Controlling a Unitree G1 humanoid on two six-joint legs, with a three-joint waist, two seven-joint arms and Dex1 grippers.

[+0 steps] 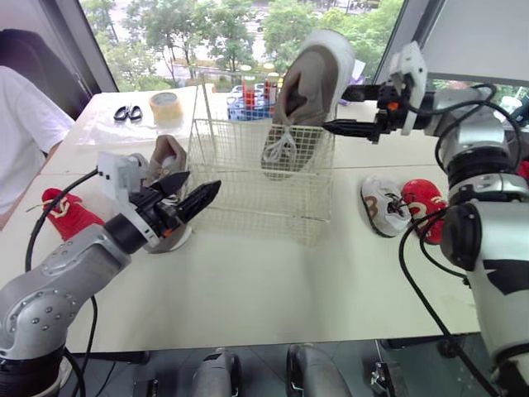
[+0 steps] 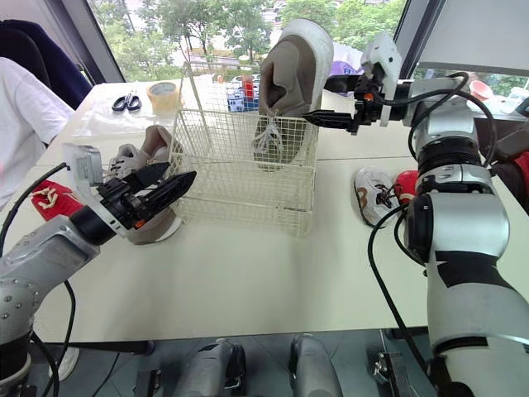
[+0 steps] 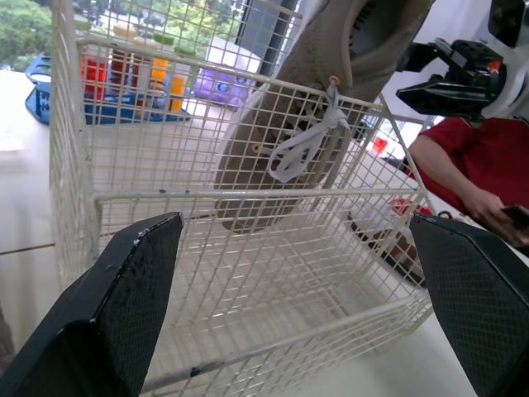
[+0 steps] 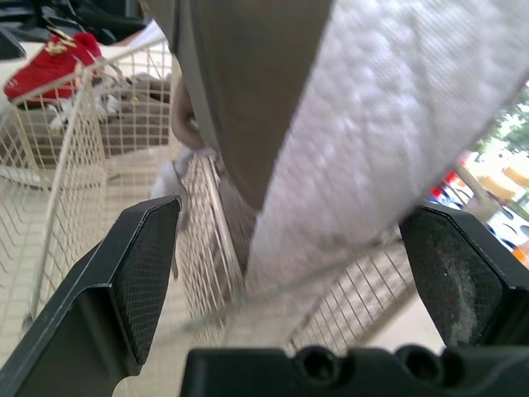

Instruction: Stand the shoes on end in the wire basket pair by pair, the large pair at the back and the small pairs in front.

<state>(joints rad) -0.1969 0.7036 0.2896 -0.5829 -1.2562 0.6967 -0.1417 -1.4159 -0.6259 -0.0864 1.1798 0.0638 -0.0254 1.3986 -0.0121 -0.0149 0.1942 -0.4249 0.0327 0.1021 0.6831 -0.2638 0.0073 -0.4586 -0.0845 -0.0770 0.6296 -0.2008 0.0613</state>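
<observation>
My left gripper should be hiding the white shoe's mate behind it, because that mate is out of sight while red shoes lie on both sides.
A large grey-beige shoe stands toe-down at the back right of the wire basket, heel up and leaning on the rim. My right gripper is open beside its white sole, fingers spread wide with gaps on both sides. The matching grey shoe lies on the table left of the basket. My left gripper hovers open just in front of it, pointing at the basket. A small red shoe lies further left. A small white shoe and another red shoe lie to the right of the basket.
Scissors, a tape roll and a blue rack of bottles sit at the back of the table. A person in white is at the left edge, and a person's red sleeve shows beyond the basket.
</observation>
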